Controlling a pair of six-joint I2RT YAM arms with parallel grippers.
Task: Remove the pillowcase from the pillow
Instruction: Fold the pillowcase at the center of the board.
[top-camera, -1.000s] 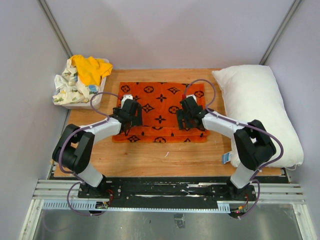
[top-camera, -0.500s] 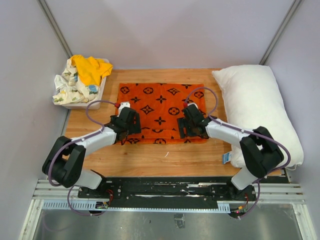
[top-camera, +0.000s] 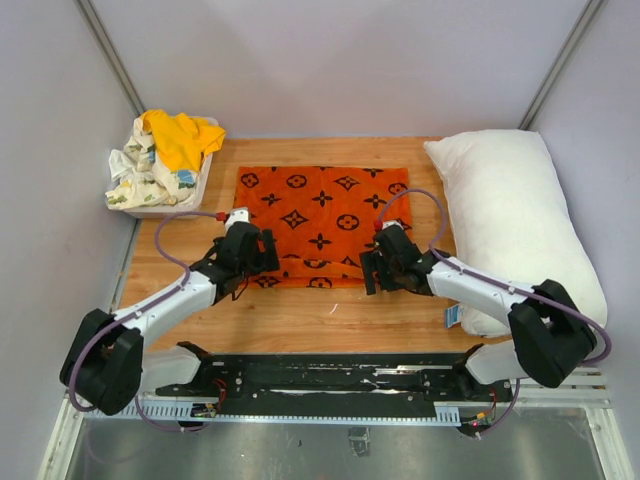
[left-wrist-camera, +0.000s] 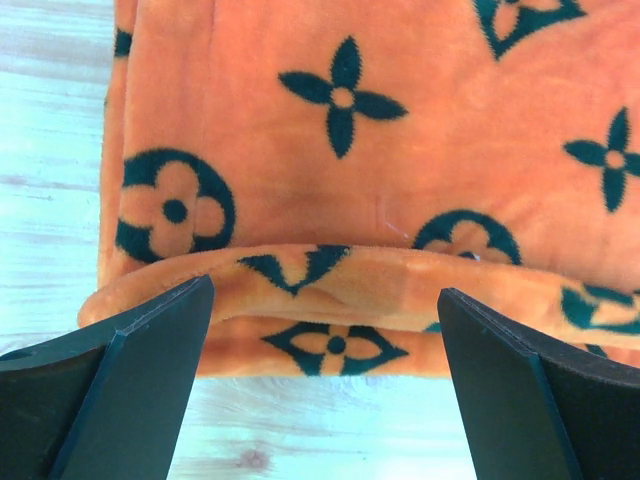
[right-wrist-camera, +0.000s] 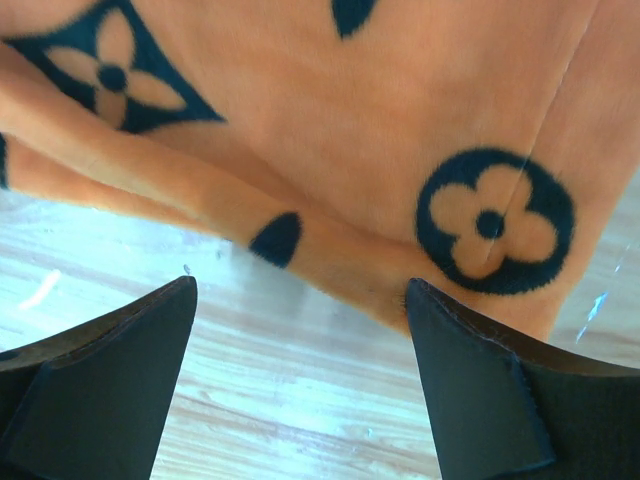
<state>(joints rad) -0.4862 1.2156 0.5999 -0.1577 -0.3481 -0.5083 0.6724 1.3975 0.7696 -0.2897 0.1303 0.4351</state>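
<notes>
My right gripper needs to flatten a rolled fold (top-camera: 316, 268) that bulges along the pillowcase's near edge before both my grippers grab the pillowcase's far corners (top-camera: 403, 173).
The orange pillowcase (top-camera: 320, 215) with black motifs lies folded flat in the middle of the wooden table, off the pillow. The plump white pillow (top-camera: 515, 220) rests bare along the right side. My left gripper (top-camera: 243, 262) hovers at the pillowcase's near left edge, open, with the folded pillowcase edge between its fingers. In the left wrist view the folded pillowcase (left-wrist-camera: 380, 170) edge lies between the fingers of the left gripper (left-wrist-camera: 325, 385). My right gripper (top-camera: 385, 272) is at the near right corner, open too. The right wrist view shows the pillowcase (right-wrist-camera: 330, 130) hem just ahead of the right gripper (right-wrist-camera: 300, 375).
A white bin (top-camera: 190, 190) at the back left holds a yellow cloth (top-camera: 180, 135) and a white floral cloth (top-camera: 135, 175). A small blue tag (top-camera: 452, 317) sticks out at the pillow's near left corner. Grey walls close in on both sides and the back.
Both grippers have drawn back from over the pillowcase toward its near edge, staying open. The pillowcase and pillow have stayed put.
</notes>
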